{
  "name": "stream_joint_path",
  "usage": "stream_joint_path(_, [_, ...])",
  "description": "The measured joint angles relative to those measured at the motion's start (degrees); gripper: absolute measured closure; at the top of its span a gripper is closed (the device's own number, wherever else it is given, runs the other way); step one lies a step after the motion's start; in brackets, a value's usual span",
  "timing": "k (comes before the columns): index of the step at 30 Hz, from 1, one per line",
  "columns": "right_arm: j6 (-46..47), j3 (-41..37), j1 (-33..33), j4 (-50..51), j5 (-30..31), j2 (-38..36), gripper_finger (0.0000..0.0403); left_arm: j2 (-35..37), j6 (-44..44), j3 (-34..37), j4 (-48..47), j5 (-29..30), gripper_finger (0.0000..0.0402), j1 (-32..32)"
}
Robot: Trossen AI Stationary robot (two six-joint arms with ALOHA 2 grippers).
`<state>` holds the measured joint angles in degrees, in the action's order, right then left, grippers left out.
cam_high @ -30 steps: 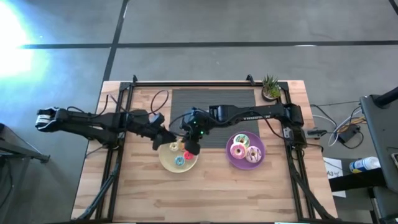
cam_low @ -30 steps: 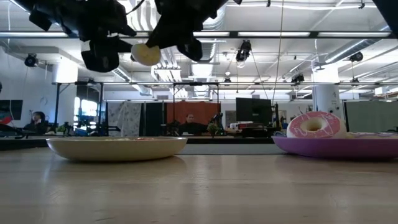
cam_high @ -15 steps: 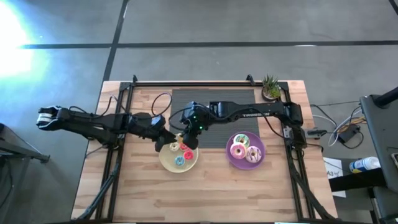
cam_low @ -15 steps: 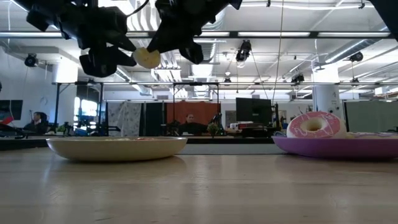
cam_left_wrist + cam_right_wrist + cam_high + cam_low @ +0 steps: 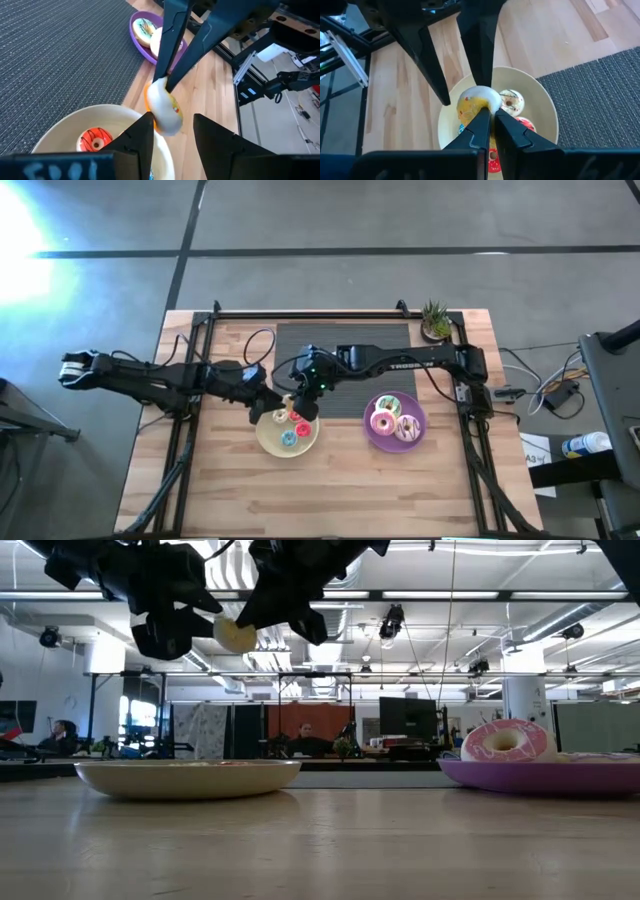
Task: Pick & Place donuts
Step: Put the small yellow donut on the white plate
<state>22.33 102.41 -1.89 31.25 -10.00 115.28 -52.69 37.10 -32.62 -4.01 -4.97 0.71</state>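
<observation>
The tiny cream-and-yellow donut's rim (image 5: 161, 89) has my right gripper on it, so my left gripper should take the donut's free side (image 5: 170, 126) and then lower it beside the blue donut.
A tiny cream-and-yellow donut (image 5: 474, 101) (image 5: 163, 107) (image 5: 236, 635) hangs in the air over the round cream plate (image 5: 272, 446) (image 5: 190, 778). My right gripper (image 5: 491, 113) (image 5: 300, 407) is shut on it. My left gripper (image 5: 173, 119) (image 5: 272, 408) is open, one finger on each side of the same donut. I cannot tell whether it touches. Tiny red (image 5: 95, 140), cream (image 5: 511, 102) and blue (image 5: 289, 439) donuts lie on the cream plate. Larger pink (image 5: 381, 421) and white donuts lie on the purple plate (image 5: 397, 448). My right gripper pinches the tiny cream-and-yellow donut by the rim of its ring (image 5: 485, 106) between its two fingers. The fingers (image 5: 172, 45) slant down from the table's right side. The donut is lifted clear above the cream plate.
A dark ribbed mat (image 5: 345, 350) lies at the table's far middle, behind both plates. A small potted plant (image 5: 435, 320) stands in the far right corner. Bare wood stretches along the near edge. People sit far off in the room behind (image 5: 305, 740).
My right gripper has drawn the donut slightly toward the far edge over the cream plate. My left gripper has stayed almost still, to the left of the donut. The donut stays held in the air at about the same height.
</observation>
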Motion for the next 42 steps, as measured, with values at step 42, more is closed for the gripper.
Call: stream_joint_path(42, [1.2, -0.3, 0.3, -1.6, -2.5, 0.0, 0.0244, -4.6, -0.4, 0.0, 0.8, 2.5, 0.0399, 0.0])
